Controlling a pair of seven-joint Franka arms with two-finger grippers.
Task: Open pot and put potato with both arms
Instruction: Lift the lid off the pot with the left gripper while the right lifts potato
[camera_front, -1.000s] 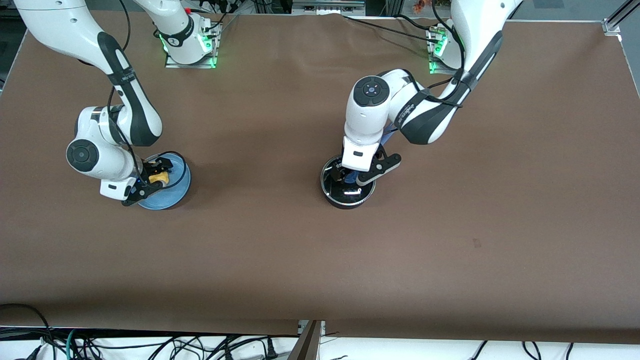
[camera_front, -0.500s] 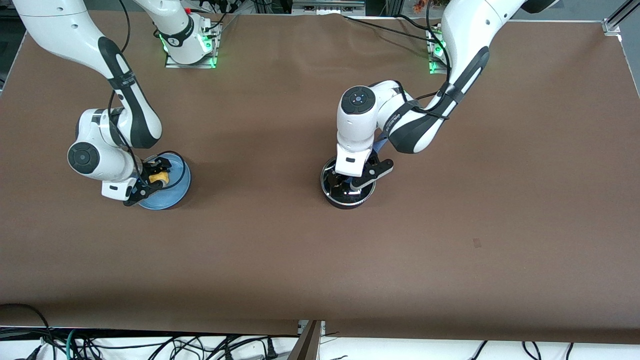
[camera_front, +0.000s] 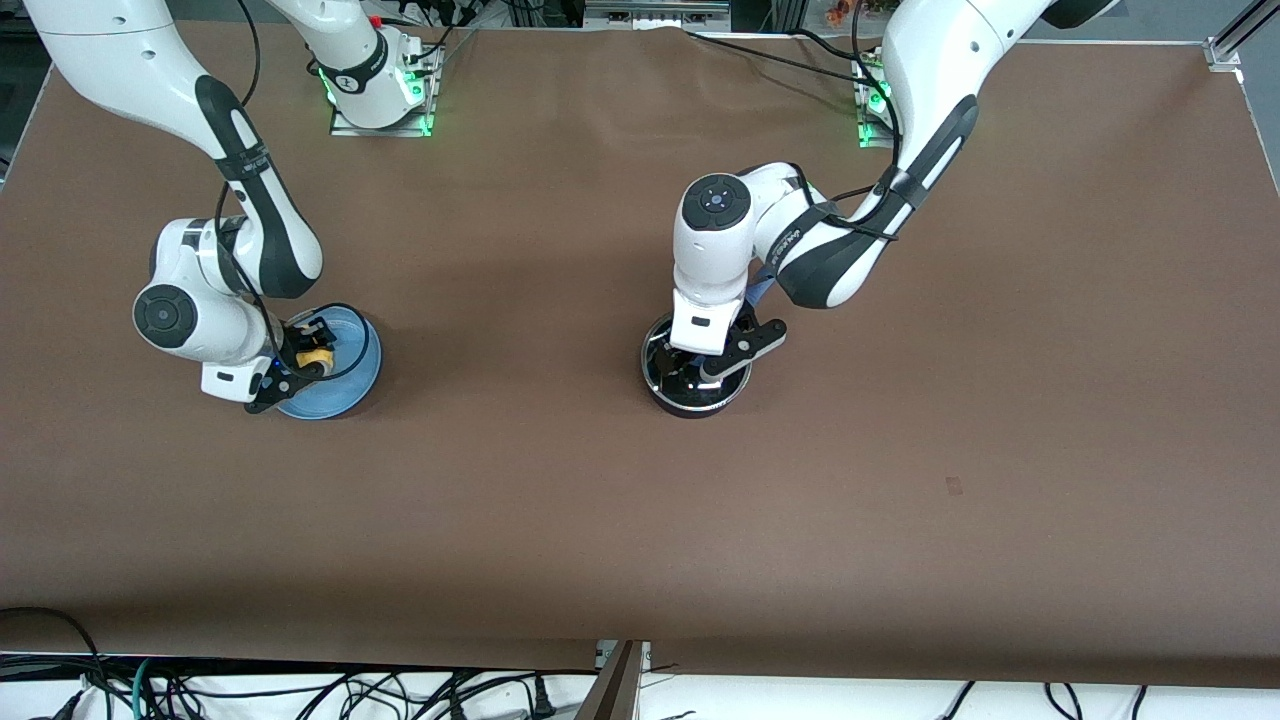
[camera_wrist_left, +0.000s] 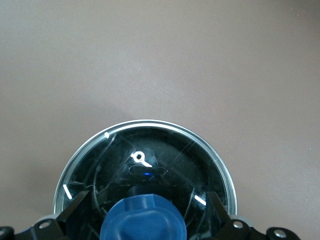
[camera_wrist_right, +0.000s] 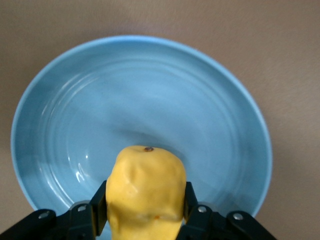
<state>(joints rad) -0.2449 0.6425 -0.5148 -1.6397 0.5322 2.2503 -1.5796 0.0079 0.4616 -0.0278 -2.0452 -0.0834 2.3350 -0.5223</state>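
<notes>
The black pot is covered by the glass lid (camera_front: 668, 382), so my left gripper should grip the blue knob (camera_wrist_left: 143, 220) and move the lid out of the way before the potato goes in.
The black pot (camera_front: 690, 402) stands mid-table with a glass lid (camera_wrist_left: 165, 150) on it. Its blue handle (camera_front: 758, 291) shows partly under the left arm. My left gripper (camera_front: 702, 362) is low over the lid, open, with its fingers (camera_wrist_left: 76, 209) on either side of the blue lid knob (camera_wrist_left: 144, 222) and a gap to it on each side. My right gripper (camera_front: 312, 352) is shut on the yellow potato (camera_wrist_right: 145, 192) over the blue plate (camera_wrist_right: 150, 90) at the right arm's end of the table. I cannot tell whether the potato still touches the plate.
The blue plate (camera_front: 345, 385) holds nothing but the potato. Brown table cloth (camera_front: 520, 480) lies all round pot and plate. Cables hang along the table's front edge.
My left gripper came down over the pot lid and now straddles the knob. My right gripper stays at the potato on the plate, barely moved.
</notes>
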